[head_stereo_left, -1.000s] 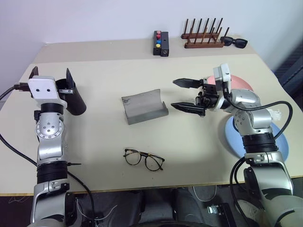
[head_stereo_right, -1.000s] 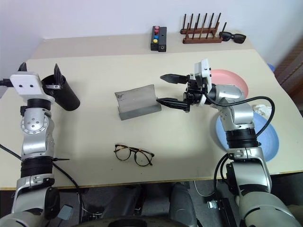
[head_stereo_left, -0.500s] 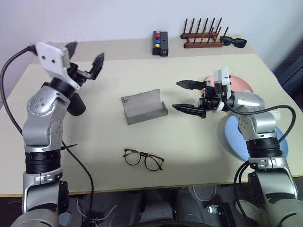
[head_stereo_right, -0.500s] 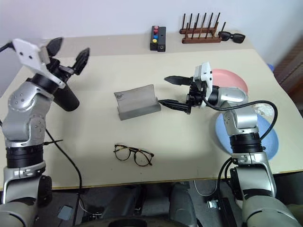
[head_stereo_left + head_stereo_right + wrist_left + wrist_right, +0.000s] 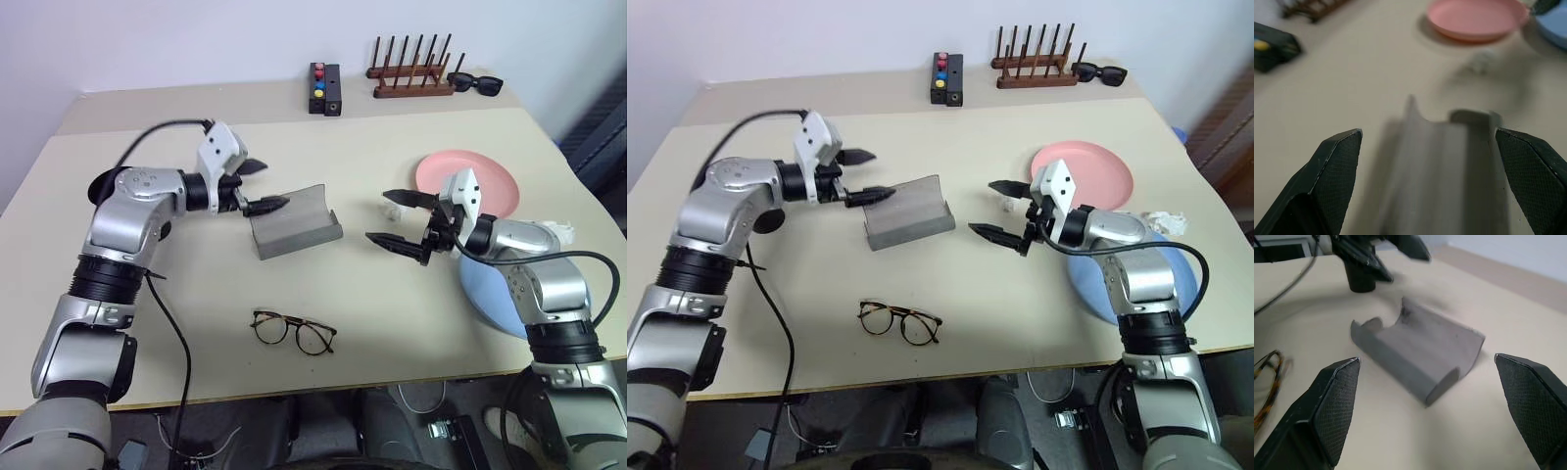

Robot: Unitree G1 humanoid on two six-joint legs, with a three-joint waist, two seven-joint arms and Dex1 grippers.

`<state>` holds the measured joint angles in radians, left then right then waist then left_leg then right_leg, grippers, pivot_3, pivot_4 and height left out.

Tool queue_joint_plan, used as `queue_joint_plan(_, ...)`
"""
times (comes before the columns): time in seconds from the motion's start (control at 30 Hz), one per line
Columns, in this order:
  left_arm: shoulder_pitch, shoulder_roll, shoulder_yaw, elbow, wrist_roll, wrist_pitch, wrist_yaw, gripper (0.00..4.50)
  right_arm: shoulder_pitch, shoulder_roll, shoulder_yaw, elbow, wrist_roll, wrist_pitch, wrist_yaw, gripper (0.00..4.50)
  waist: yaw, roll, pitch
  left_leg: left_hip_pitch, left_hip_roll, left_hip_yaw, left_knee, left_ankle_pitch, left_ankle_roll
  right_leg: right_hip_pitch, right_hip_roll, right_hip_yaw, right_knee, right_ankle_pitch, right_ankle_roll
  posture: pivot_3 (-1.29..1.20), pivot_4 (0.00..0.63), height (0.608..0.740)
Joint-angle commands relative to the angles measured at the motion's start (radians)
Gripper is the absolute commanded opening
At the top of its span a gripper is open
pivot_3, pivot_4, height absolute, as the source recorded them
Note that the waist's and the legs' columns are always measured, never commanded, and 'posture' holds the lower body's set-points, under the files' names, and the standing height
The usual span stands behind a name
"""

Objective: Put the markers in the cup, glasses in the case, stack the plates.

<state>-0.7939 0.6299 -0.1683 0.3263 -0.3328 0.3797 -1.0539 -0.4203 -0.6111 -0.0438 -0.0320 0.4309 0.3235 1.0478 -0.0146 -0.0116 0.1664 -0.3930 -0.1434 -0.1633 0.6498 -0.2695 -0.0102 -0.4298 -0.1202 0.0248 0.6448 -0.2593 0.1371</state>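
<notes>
My gripper will pull the case's near side and the lid will follow, still open, as the open lid (image 5: 294, 207) spreads back from a crease in the grey case (image 5: 295, 225).
The grey case (image 5: 294, 220) lies open in the middle of the table. My left gripper (image 5: 274, 183) hovers open at its left end, fingers pointing across it. Facing the case's other end from a short way off, my right gripper (image 5: 377, 217) is open and holds nothing. The brown-rimmed glasses (image 5: 294, 331) lie folded nearer the front edge. The pink plate (image 5: 468, 178) sits at the right, and the blue plate (image 5: 500, 294) lies partly under my right forearm. The black cup (image 5: 1362, 281) stands well to the left of my left gripper, mostly hidden by that arm. The markers are out of view.
A black box with coloured buttons (image 5: 324, 88), a wooden peg rack (image 5: 411, 76) and black sunglasses (image 5: 477, 84) line the back of the table. A crumpled white scrap (image 5: 563, 230) lies by the right edge. Bare tabletop lies between the case and the glasses.
My left arm swung right from above the cup to the case's left end, and its gripper turned to point across it. My right gripper sank a little and drew back to the right.
</notes>
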Motion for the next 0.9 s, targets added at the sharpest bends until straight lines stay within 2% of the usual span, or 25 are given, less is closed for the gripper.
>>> queue_joint_plan(0.03, -0.012, -0.003, -0.002, 0.051, 0.031, -0.092, -0.094, 4.43, 0.03, -0.037, -0.047, -0.075, 0.02, -0.014, 0.005, 4.5, 0.001, 0.0, 0.0, 0.0, 0.0, 0.0, 0.0, 0.0, 0.0, 0.0, 0.0, 0.0, 0.0, 0.0, 0.0, 0.0, 0.15, 0.74)
queue_joint_plan(0.33, -0.039, -0.045, -0.04, 0.158, 0.111, -0.193, -0.227, 4.43, 0.247, -0.169, -0.158, -0.215, 0.063, 0.002, 0.036, 4.5, 0.022, -0.001, 0.0, 0.0, 0.0, 0.0, 0.002, 0.0, 0.001, 0.001, 0.0, 0.0, 0.0, 0.0, 0.0, 0.0, 0.15, 0.74)
queue_joint_plan(0.67, -0.103, -0.058, -0.044, 0.327, 0.183, -0.274, -0.296, 4.43, 0.299, -0.152, -0.18, -0.241, 0.057, -0.025, -0.013, 4.5, 0.025, -0.001, 0.0, 0.0, 0.0, 0.001, 0.003, 0.0, 0.001, 0.001, 0.0, 0.0, 0.001, 0.0, 0.0, 0.0, 0.15, 0.74)
queue_joint_plan(0.9, -0.121, -0.057, -0.046, 0.378, 0.215, -0.328, -0.346, 4.43, 0.31, -0.147, -0.177, -0.251, 0.057, -0.035, -0.034, 4.5, 0.025, -0.001, 0.0, 0.0, 0.0, 0.001, 0.003, 0.0, 0.001, 0.002, 0.0, 0.0, 0.001, 0.0, 0.0, 0.0, 0.15, 0.74)
